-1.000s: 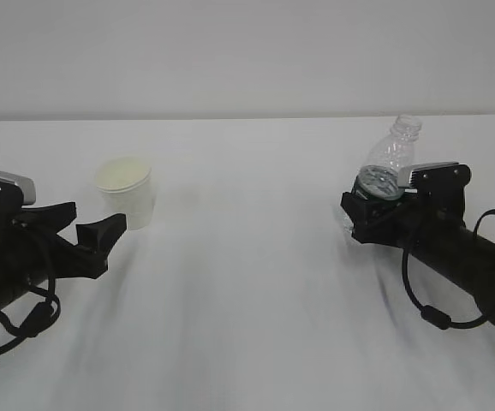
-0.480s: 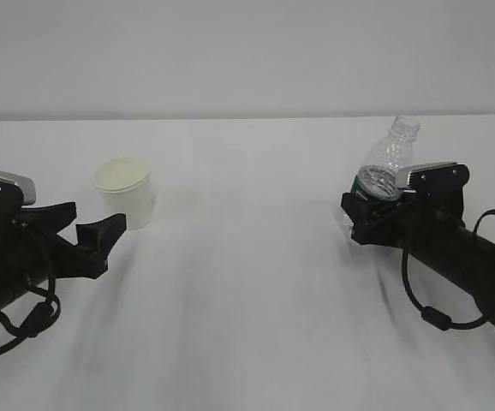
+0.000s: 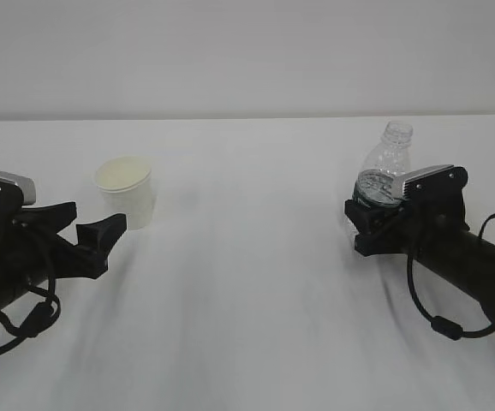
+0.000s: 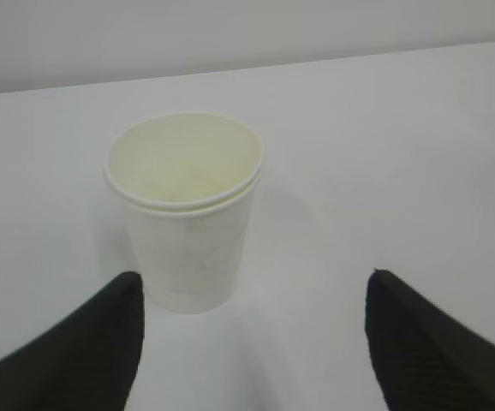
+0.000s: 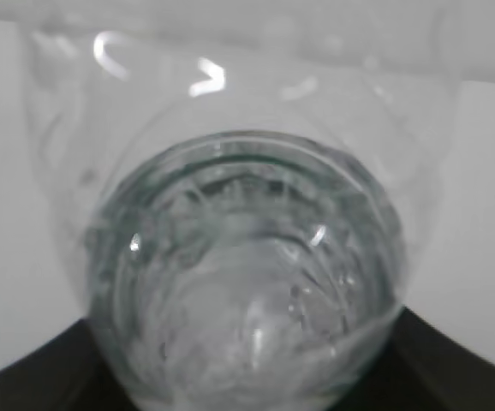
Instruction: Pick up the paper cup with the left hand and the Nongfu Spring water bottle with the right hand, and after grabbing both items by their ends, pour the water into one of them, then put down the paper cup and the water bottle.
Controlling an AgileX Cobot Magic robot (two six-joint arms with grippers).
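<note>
I expect the round opening of the paper cup (image 3: pixel 128 197) to squeeze into a wavy oval when I grip and lift the cup, because it has a thin, open rim (image 3: pixel 122 174).
The white paper cup (image 3: pixel 128 193) stands upright on the table at the left. My left gripper (image 3: pixel 93 221) sits low just in front of it, open. In the left wrist view the cup (image 4: pixel 187 214) stands just ahead of the left finger and outside the wide gap of the gripper (image 4: pixel 256 282). The clear Nongfu Spring water bottle (image 3: pixel 389 158) stands at the right with its open neck up. My right gripper (image 3: pixel 369 210) has its jaws around the bottle's lower part. In the right wrist view the bottle (image 5: pixel 247 257) fills the gap, and both fingers of the gripper (image 5: pixel 247 342) press its sides.
The white table (image 3: pixel 247 282) runs back to a pale wall. Bare tabletop lies between the two arms. Loops of black cable hang under each arm near the front edge.
The bottle has swung from leaning right to nearly upright, and the right jaws have drawn in around it. The left arm and the cup have not moved.
</note>
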